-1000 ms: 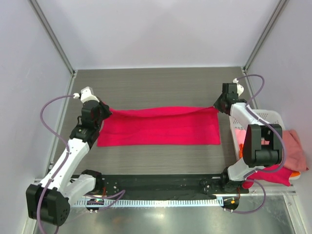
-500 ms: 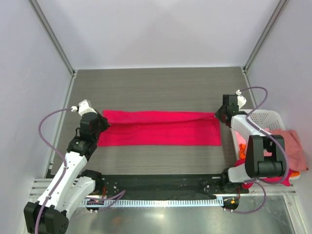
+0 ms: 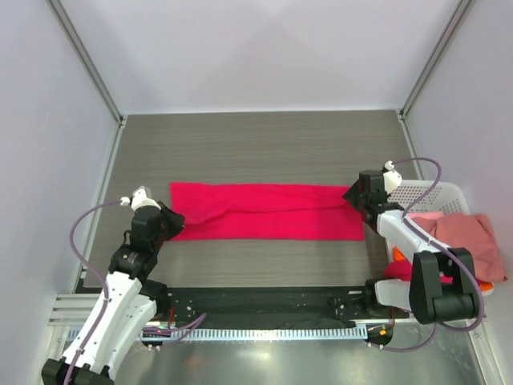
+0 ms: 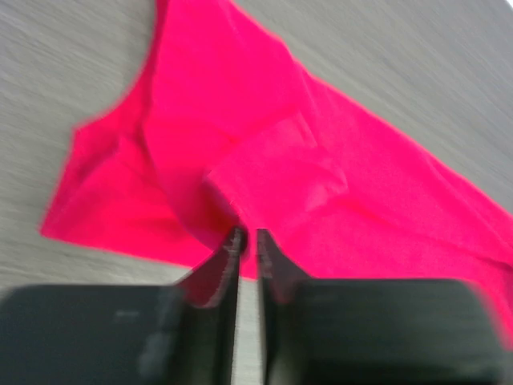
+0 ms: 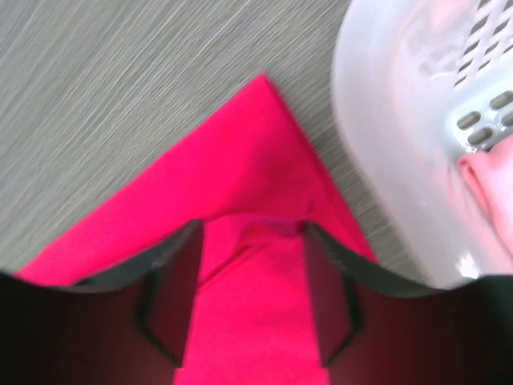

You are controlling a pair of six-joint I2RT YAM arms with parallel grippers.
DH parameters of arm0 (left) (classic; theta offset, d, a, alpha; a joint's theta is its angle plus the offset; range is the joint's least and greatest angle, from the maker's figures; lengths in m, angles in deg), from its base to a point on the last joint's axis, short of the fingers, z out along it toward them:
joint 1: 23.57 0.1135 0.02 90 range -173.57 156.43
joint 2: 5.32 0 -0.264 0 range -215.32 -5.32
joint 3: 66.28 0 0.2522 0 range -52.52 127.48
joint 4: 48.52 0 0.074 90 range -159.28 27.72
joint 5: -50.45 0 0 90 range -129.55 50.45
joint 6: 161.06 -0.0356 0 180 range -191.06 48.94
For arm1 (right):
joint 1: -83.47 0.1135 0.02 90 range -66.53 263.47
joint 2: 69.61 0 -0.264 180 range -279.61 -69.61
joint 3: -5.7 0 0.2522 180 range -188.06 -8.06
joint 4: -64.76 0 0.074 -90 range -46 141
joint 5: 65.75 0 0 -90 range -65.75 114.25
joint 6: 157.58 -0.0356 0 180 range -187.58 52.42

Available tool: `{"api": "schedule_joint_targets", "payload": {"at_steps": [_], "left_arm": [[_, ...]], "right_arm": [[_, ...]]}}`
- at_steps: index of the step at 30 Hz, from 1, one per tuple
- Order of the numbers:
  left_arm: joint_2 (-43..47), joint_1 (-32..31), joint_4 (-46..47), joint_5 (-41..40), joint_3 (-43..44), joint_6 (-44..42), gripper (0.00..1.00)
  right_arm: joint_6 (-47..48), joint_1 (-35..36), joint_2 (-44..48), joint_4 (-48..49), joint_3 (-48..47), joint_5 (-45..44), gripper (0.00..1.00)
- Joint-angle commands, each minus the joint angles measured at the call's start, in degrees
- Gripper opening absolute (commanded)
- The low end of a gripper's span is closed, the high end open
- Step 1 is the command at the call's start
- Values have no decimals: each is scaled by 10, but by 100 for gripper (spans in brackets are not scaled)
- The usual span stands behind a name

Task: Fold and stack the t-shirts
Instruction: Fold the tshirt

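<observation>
The crimson t-shirt is rumpled beside the robot's left gripper, so the right gripper should leave the flatter end and reach across to the fold (image 3: 210,235) near the rumpled end (image 3: 202,218).
A bright crimson t-shirt (image 3: 272,212) lies folded into a long flat strip across the middle of the table. My left gripper (image 3: 171,222) is at the strip's left end; in the left wrist view its jaws (image 4: 247,234) are parted by a narrow slit, tips at a raised fold of the crimson cloth (image 4: 321,176), nothing pinched. At the strip's right end hovers my right gripper (image 3: 353,196). The right wrist view shows it (image 5: 252,227) about half open over the cloth (image 5: 248,160), which lies loose between the fingers. A salmon-pink t-shirt (image 3: 465,237) hangs over the basket.
The white perforated basket (image 3: 445,192) stands at the right table edge, close to my right gripper, its rim (image 5: 385,120) near the shirt's corner. Red cloth (image 3: 398,273) and a bit of orange cloth (image 3: 486,286) show below it. Walls enclose the table on three sides.
Both grippers came toward the near side and down, laying the shirt's lifted far edge over the rest. Both jaws then parted and let go of the cloth.
</observation>
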Motion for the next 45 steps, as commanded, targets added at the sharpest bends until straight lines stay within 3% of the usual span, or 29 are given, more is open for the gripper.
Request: {"api": "schedule_joint_targets", "payload": {"at_steps": [1,2,3,8,11,14,18,21,24,30,34,37,41,45], "left_arm": [[41,-5,-10,82,-24,36,17],[47,-5,-17,88,-25,38,26],[56,-7,-25,93,-23,37,45],[64,-12,-54,82,-8,51,64],[9,-11,-41,57,13,52,73],[-84,-11,-47,39,61,39,73],[-184,-10,-26,5,114,40,74],[-252,-8,-5,-6,156,48,74],[-323,-4,-1,-8,205,52,74],[-449,12,-4,-7,264,66,72],[-504,33,-5,-8,272,83,70],[-529,38,1,-19,267,96,69],[-546,48,0,-24,256,99,68],[-550,58,-4,-36,242,100,67]], "right_arm": [[-18,38,43,6,17,-79,62],[-20,50,46,2,15,-87,62],[-22,75,52,-3,13,-107,63],[1,172,69,-1,-6,-128,63],[-2,229,62,-25,-34,-163,62],[-8,242,61,-57,-54,-201,62],[16,256,36,-27,-66,-116,59],[18,271,-2,-31,-89,-127,58],[23,271,-40,-47,-109,-161,58],[-16,247,-74,-101,-122,-319,49],[-18,174,-88,-97,-102,-294,42],[-17,168,-95,-99,-96,-290,36],[-55,167,-83,-112,-68,-287,19],[-101,167,-38,-119,-22,-280,14]]}}
